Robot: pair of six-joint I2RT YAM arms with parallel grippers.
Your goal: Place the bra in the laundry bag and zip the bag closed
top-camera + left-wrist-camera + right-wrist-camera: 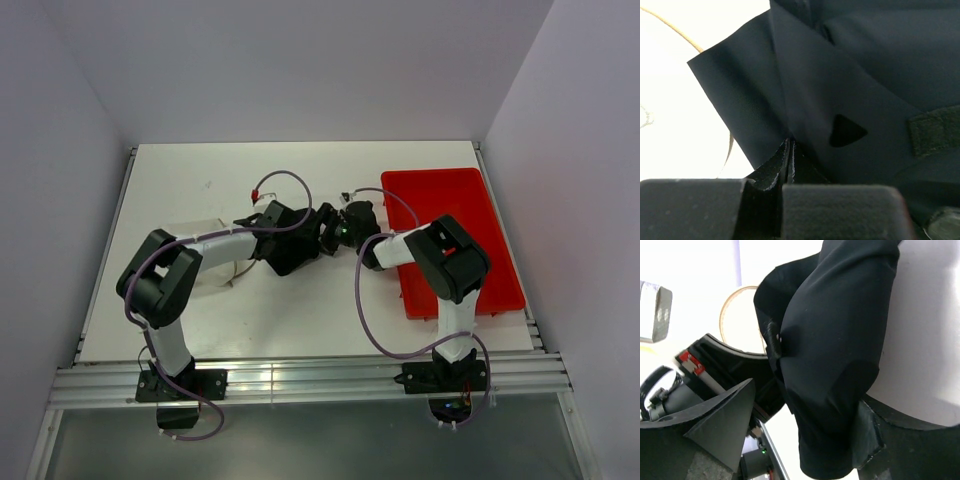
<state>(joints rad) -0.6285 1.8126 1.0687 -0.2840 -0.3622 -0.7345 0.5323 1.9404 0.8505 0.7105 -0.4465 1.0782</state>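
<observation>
The bra [290, 252] is in the closed fingers of my left gripper, which is closer to the laundry bag. My right gripper should take the bra so my left gripper can raise the bag's rim [241, 272].
The black bra [840, 90] hangs above the middle of the table between my two grippers. My left gripper [790, 150] is shut on a folded edge of its fabric. In the right wrist view the bra [840, 340] droops between the fingers of my right gripper [807, 400], which is open; the cloth rests against the right finger [872, 440] and stands apart from the left one. From above, both grippers meet at the centre, left [316, 236] and right [347, 226]. The white laundry bag [212, 272] lies on the table under my left arm, its tan wire rim [742, 320] showing behind the bra.
A red tray [450, 200] lies at the right of the table, partly under my right arm. White walls close in the table on the left, back and right. A metal rail [300, 380] runs along the near edge.
</observation>
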